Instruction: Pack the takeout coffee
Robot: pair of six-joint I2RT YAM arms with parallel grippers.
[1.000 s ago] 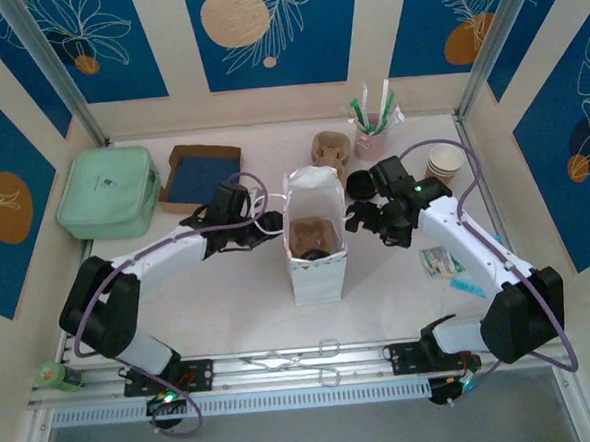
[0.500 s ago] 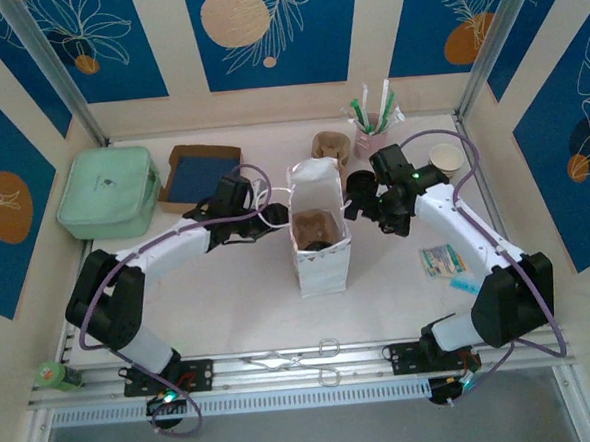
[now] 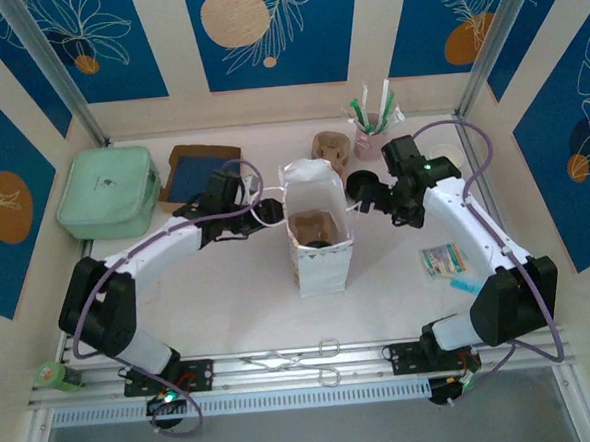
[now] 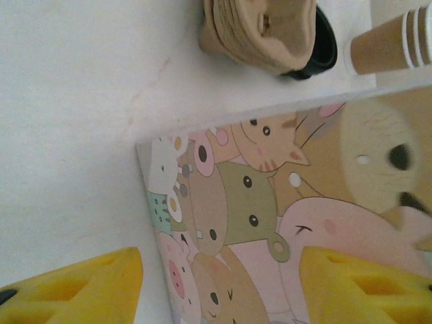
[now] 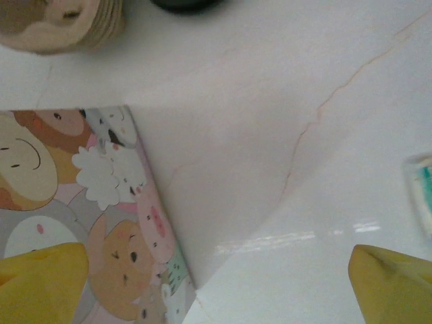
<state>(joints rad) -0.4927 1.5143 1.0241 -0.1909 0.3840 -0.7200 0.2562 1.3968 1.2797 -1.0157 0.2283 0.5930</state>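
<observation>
My right gripper is to keep moving toward the straws until it grips one, as they stick up free above the pink cup and the bag is open.
A white paper bag printed with cartoon animals stands open at the table's middle. Inside it I see a brown pulp carrier and a dark round lid that looks like the takeout coffee's; the cup itself is hidden. My left gripper is at the bag's left side, next to its white handle loop. In the left wrist view, the left gripper has its yellow fingers wide apart, facing the printed wall without touching it. My right gripper is just right of the bag. It is open over bare table.
Behind the bag are a pulp carrier stack, black lids, a pink cup of straws and stacked paper cups. A mint pouch and a brown tray lie at the left. Packets lie at the right, scissors by the front rail.
The left jaws have widened. The right gripper has drawn back toward the rear right, away from the bag. The bag has shifted a little.
</observation>
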